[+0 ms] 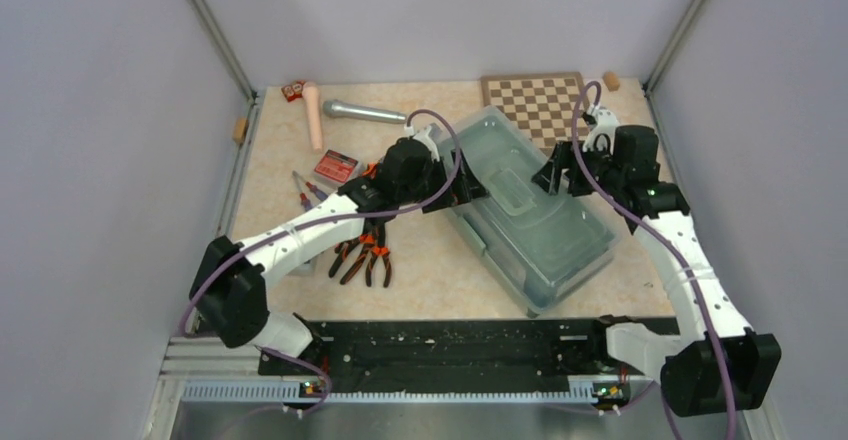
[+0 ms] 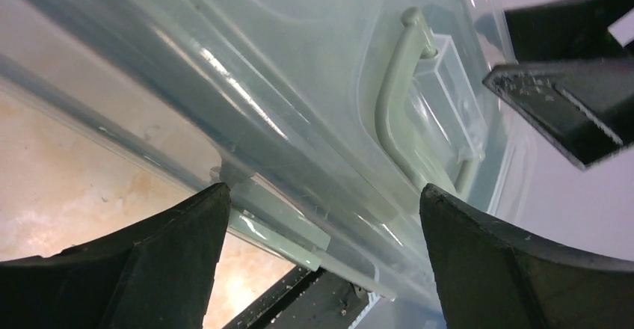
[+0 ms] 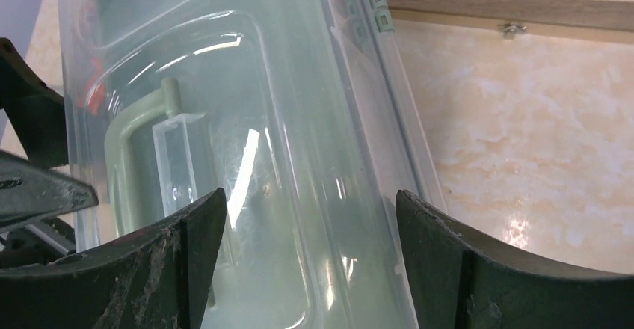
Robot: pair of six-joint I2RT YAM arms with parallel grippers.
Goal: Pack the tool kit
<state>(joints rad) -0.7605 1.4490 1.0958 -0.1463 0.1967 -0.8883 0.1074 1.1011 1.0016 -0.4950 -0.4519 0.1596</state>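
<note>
Next, my left gripper leaves the lid's rim and goes down to the green latch (image 1: 471, 237) after I turn the toolbox (image 1: 525, 212) square, since it lies slantwise under my grippers.
The tool kit's sage-green toolbox (image 1: 530, 222) lies slantwise in the middle of the table with its translucent lid down. My left gripper (image 1: 468, 192) is open at the box's left long side. In the left wrist view it (image 2: 323, 191) straddles the lid's rim beside a green latch (image 2: 278, 223). My right gripper (image 1: 549, 178) is open at the opposite long side, and its fingers (image 3: 310, 193) stand either side of the lid's edge near the green handle (image 3: 123, 157). Orange-and-black pliers (image 1: 365, 256), screwdrivers (image 1: 305, 192) and a red box (image 1: 336, 167) lie on the table left of the toolbox.
A silver microphone (image 1: 362, 112) and a pink stick (image 1: 314, 115) lie at the back left. The wooden chessboard (image 1: 540, 102) sits at the back right, just behind the right wrist. Grey walls close in both sides.
</note>
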